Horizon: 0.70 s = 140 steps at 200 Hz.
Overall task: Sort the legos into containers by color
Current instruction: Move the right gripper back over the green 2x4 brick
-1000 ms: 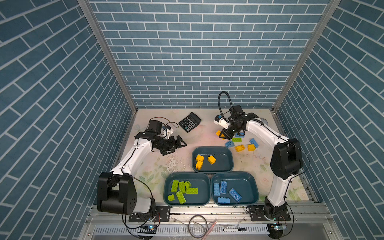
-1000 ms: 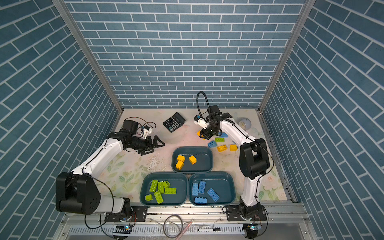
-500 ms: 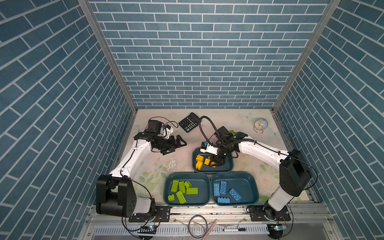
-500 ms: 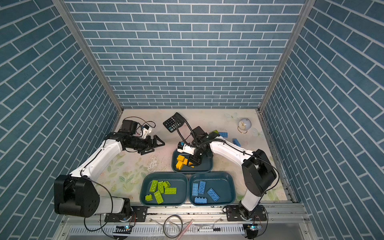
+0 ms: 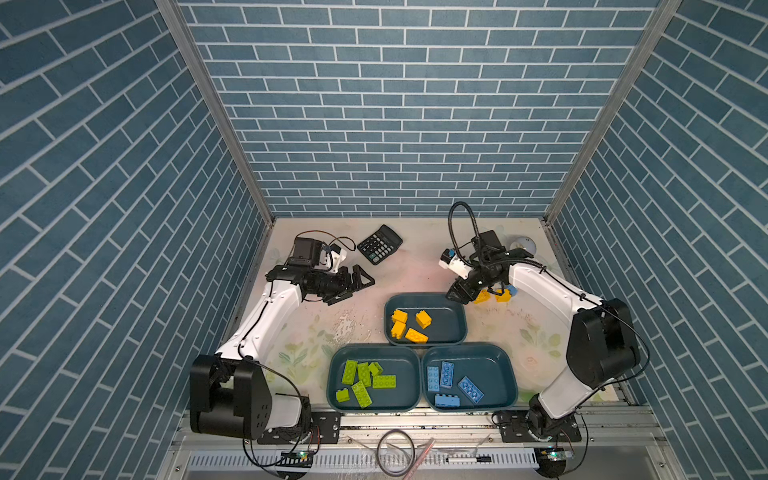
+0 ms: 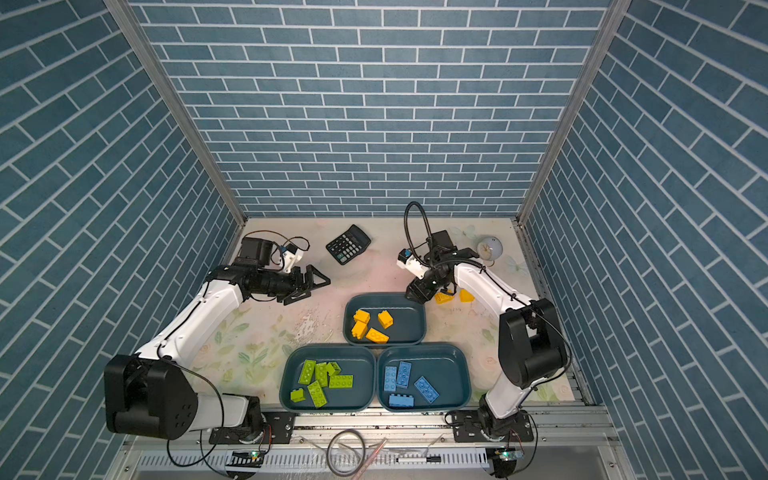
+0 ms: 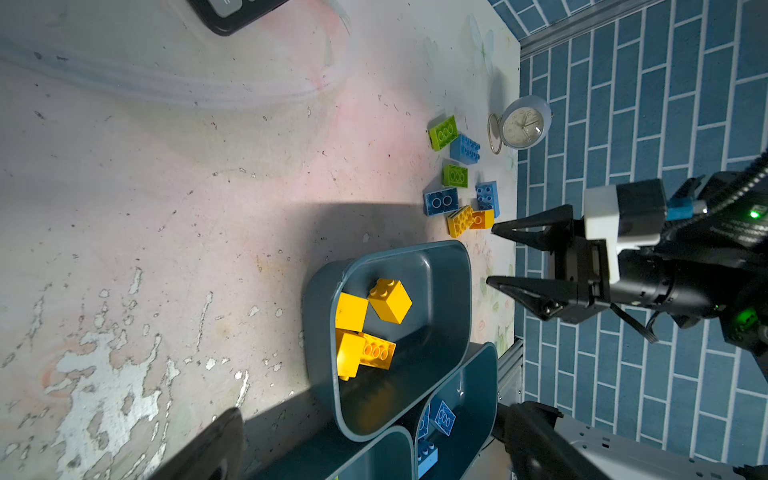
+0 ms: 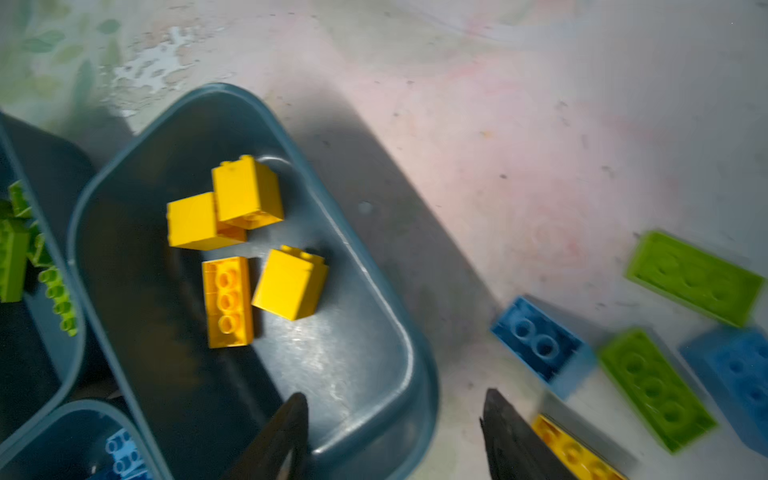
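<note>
The farthest green lego's far long side (image 8: 709, 256) is clear and a blue lego touches it only near one corner, so the robot's right gripper should continue toward that green lego (image 8: 692, 276) with open fingers and close across its narrow width.
Three dark teal containers sit at the front: the far one (image 5: 448, 322) holds several yellow legos (image 8: 245, 195), the near left one (image 5: 404, 400) green legos (image 5: 365, 380), the near right one (image 5: 495, 373) blue legos (image 5: 446, 374). Loose green (image 7: 444, 132), blue (image 7: 440, 201) and yellow legos (image 7: 460, 221) lie on the table right of the far container. My right gripper (image 5: 455, 293) (image 8: 395, 399) hangs open and empty over that container's far right corner, next to the loose yellow legos (image 5: 482, 296). My left gripper (image 5: 365, 282) stands open and empty, left of the containers.
A black calculator (image 5: 379, 244) lies at the back middle. A small round clock (image 5: 524, 243) stands at the back right, behind the loose legos. Blue brick walls close in the table on three sides.
My right gripper carried a yellow lego from the loose pile to the far container, opened and let it go there, then swung back toward the pile. The left arm shifted only slightly.
</note>
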Each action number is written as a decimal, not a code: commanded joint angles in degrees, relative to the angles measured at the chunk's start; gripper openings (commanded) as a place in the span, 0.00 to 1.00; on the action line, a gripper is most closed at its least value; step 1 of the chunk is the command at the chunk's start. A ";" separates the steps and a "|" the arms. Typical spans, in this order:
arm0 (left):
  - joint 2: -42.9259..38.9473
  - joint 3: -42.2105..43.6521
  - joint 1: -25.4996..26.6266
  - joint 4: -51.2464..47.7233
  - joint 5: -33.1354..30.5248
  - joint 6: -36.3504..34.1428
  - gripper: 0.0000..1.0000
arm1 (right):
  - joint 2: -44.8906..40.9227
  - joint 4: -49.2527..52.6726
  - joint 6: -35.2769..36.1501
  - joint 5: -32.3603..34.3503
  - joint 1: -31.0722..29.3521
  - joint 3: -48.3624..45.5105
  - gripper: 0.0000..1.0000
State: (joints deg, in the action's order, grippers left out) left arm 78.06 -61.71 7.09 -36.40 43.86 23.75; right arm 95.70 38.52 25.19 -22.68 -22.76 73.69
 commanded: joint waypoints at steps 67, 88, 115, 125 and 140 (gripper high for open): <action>-0.49 -0.71 -0.49 6.98 0.61 3.31 1.00 | 20.05 -2.25 14.72 2.90 9.31 17.22 0.66; -0.17 -0.38 -0.50 9.52 1.15 5.23 1.00 | 24.05 -2.12 17.63 3.17 9.76 20.77 0.67; 0.41 -0.75 -0.50 9.95 1.45 5.48 0.99 | 28.15 0.01 21.42 3.88 9.95 25.22 0.67; 0.68 -0.95 -0.50 10.08 1.57 5.53 1.00 | 29.48 0.81 22.55 4.42 10.13 26.37 0.67; 0.99 -1.04 -0.50 10.54 1.75 5.78 1.00 | 31.55 1.11 24.12 5.48 10.45 27.03 0.67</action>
State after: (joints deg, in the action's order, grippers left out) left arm 78.32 -61.71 7.03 -27.49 44.69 28.97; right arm 124.33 36.99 42.65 -18.61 -12.73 98.70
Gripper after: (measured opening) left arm 0.995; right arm 0.668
